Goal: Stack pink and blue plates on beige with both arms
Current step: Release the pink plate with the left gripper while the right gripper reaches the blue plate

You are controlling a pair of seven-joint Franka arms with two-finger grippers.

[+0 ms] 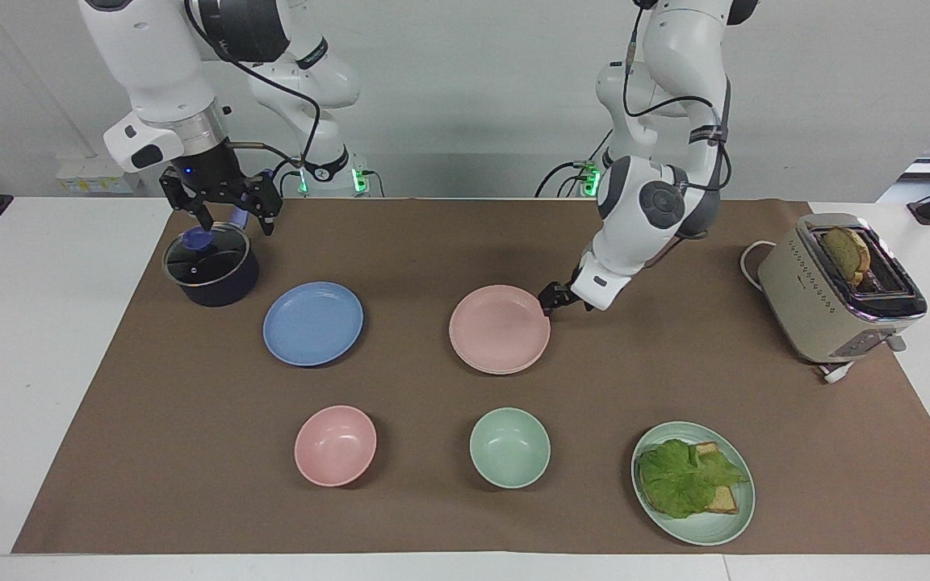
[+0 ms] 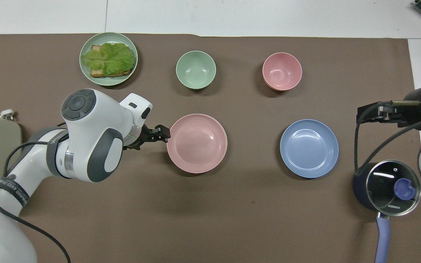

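Note:
The blue plate (image 2: 309,148) seems about as wide as the pink plate (image 2: 197,143), so the blue plate will cover almost all the pink when I lower it.
The pink plate (image 1: 500,328) (image 2: 197,143) lies flat at mid-table, squarely on the beige plate, which it covers from sight. My left gripper (image 1: 550,297) (image 2: 163,132) is low beside the pink plate's rim, toward the left arm's end, open and off the plate. The blue plate (image 1: 313,323) (image 2: 309,148) rests alone on the mat toward the right arm's end. My right gripper (image 1: 235,222) (image 2: 369,115) hangs open and empty over the pot's edge, waiting.
A dark pot with a glass lid (image 1: 211,266) stands at the right arm's end. A pink bowl (image 1: 336,445), a green bowl (image 1: 509,447) and a green plate with lettuce and toast (image 1: 693,482) sit farther from the robots. A toaster (image 1: 840,286) stands at the left arm's end.

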